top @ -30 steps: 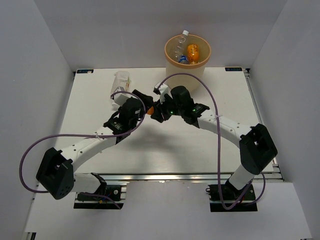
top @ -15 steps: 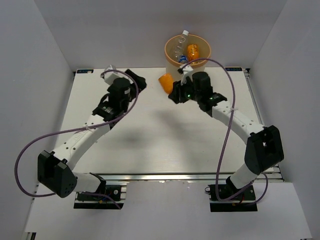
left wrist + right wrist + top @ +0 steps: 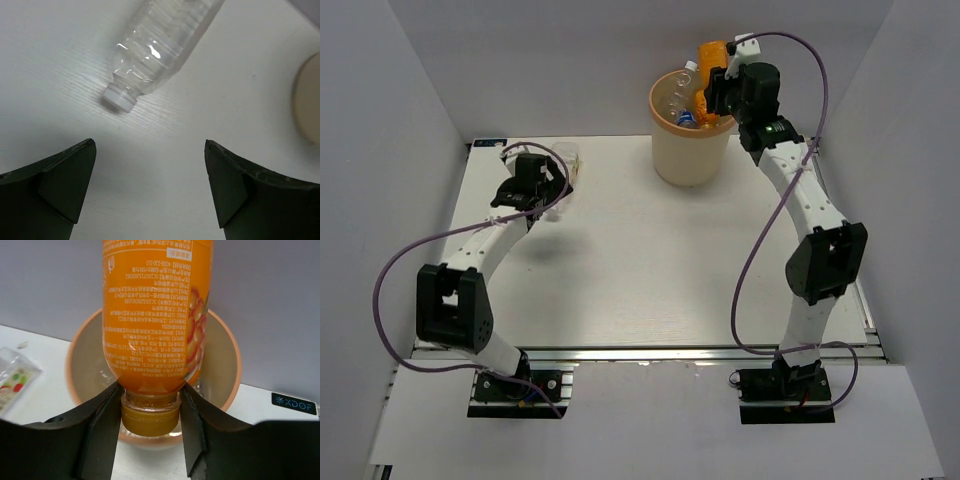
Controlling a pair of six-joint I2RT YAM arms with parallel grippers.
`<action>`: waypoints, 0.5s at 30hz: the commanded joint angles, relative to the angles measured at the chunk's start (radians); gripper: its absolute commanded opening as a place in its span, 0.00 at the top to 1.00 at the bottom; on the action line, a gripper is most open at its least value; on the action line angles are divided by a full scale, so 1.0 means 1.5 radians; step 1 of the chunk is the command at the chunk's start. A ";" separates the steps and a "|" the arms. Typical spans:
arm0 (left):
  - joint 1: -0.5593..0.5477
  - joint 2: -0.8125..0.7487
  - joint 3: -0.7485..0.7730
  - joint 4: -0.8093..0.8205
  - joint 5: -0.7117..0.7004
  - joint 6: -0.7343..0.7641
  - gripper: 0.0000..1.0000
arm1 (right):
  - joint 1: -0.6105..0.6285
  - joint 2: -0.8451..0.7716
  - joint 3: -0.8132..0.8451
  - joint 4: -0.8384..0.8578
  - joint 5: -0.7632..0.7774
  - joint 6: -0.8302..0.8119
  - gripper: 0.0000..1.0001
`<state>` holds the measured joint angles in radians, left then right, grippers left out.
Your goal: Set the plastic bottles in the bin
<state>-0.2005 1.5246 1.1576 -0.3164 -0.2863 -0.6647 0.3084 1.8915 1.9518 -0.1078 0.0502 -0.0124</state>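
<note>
The clear bottle (image 3: 156, 46) is at a slant to the left gripper's open fingers, so the left gripper should turn to line up with the bottle before closing on its neck (image 3: 125, 87).
My right gripper (image 3: 715, 88) (image 3: 150, 405) is shut on the neck of an orange bottle (image 3: 710, 54) (image 3: 155, 315) and holds it over the beige bin (image 3: 692, 150) (image 3: 233, 365), cap towards me in the wrist view. The bin holds a clear bottle with a white cap (image 3: 686, 72), another orange bottle (image 3: 706, 103) and a blue-labelled one (image 3: 685, 119). My left gripper (image 3: 548, 178) (image 3: 150, 165) is open and empty, just short of a clear bottle (image 3: 567, 160) (image 3: 162, 42) lying on the table, its white cap (image 3: 120, 98) towards the fingers.
Grey walls close in the table (image 3: 640, 260) on the left, right and back. The bin's side (image 3: 307, 100) shows at the right edge of the left wrist view. A clear labelled bottle (image 3: 12, 376) shows at the left of the right wrist view.
My right arm has carried the orange bottle from mid-table up and back to above the bin. My left arm has swung left and back to the clear bottle.
</note>
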 commanded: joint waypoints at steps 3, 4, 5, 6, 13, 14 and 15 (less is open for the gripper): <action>0.019 0.070 0.074 -0.027 0.065 0.190 0.02 | -0.009 0.071 0.090 -0.028 0.058 -0.042 0.17; 0.019 0.090 0.084 -0.029 0.072 0.227 0.02 | -0.009 0.076 0.103 -0.030 0.060 -0.049 0.12; 0.019 0.099 0.093 -0.030 0.077 0.243 0.02 | -0.010 0.082 0.109 -0.031 0.060 -0.054 0.11; 0.019 0.106 0.103 -0.029 0.077 0.258 0.02 | -0.010 0.083 0.113 -0.031 0.061 -0.061 0.11; 0.025 0.149 0.166 -0.073 0.036 0.337 0.02 | -0.010 0.037 0.085 -0.030 0.022 -0.078 0.11; 0.027 0.152 0.165 -0.073 0.029 0.341 0.02 | -0.010 0.027 0.071 -0.027 0.015 -0.077 0.11; 0.028 0.157 0.163 -0.076 0.024 0.343 0.02 | -0.010 0.015 0.056 -0.023 0.008 -0.076 0.11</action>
<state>-0.1684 1.7485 1.3735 -0.3943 -0.2134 -0.2165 0.2947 2.0205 2.0586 -0.1844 0.0994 -0.1093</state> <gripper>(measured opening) 0.983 0.894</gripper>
